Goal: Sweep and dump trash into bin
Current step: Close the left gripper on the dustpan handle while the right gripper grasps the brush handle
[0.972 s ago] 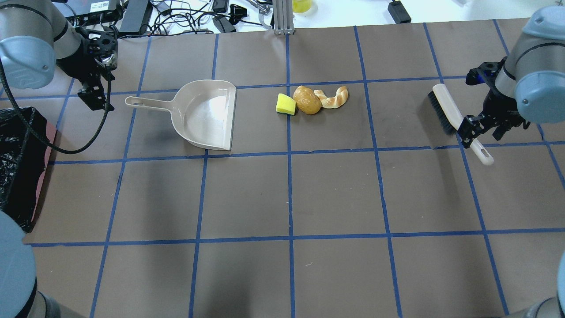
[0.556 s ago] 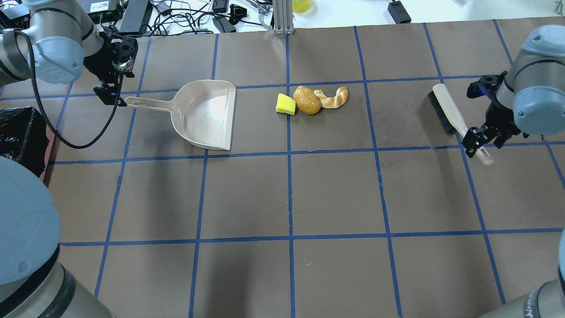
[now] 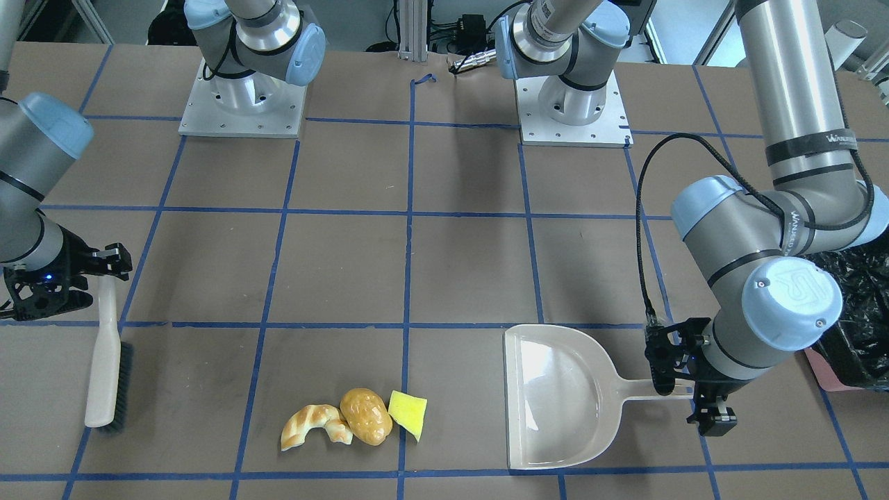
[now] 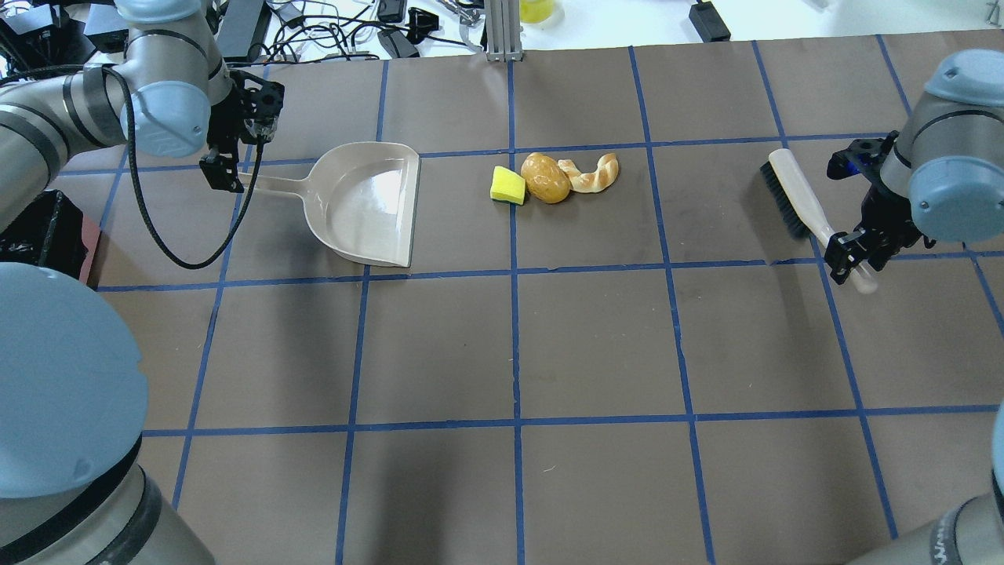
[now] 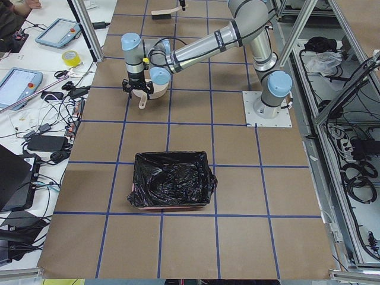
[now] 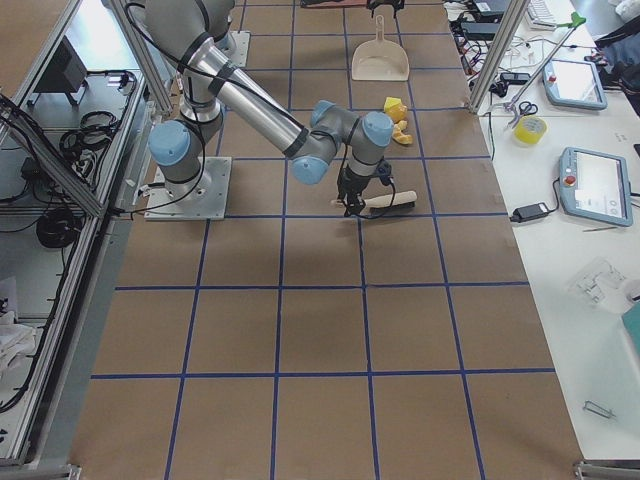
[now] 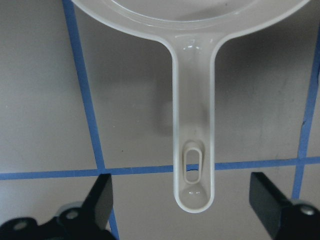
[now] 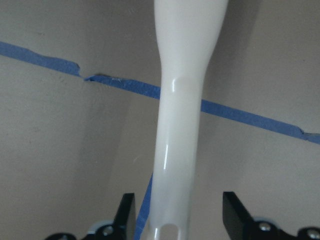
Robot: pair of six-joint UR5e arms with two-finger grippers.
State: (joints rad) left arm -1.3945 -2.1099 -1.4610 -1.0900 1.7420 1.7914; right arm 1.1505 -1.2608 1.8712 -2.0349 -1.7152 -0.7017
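Observation:
Only the tip of the dustpan handle (image 7: pixel 194 197) lies between my left fingers, so they should pass the hole toward the pan and close before my right gripper sweeps.
The trash lies in a row: a yellow-green wedge (image 4: pixel 508 185), a brown potato-like lump (image 4: pixel 546 178) and a curved pastry piece (image 4: pixel 594 174). The beige dustpan (image 4: pixel 369 202) lies left of them, mouth toward them. My left gripper (image 4: pixel 235 169) is open and straddles the end of the dustpan handle (image 7: pixel 194 145) without touching it. My right gripper (image 4: pixel 851 255) is open around the white handle (image 8: pixel 182 115) of the brush (image 4: pixel 796 196), with gaps on both sides. The pink bin (image 5: pixel 172 181) with its black bag stands at the far left, mostly hidden in the overhead view.
Brown table cover with blue tape grid. Cables and gear lie along the far edge (image 4: pixel 329 31). The two arm bases (image 3: pixel 239 97) stand at the robot's side. A metal post (image 4: pixel 502 31) stands at the far middle edge.
My left gripper has moved right from near the bin to the end of the dustpan handle. My right gripper has shifted slightly toward the brush handle's end. Trash, dustpan and brush have not moved.

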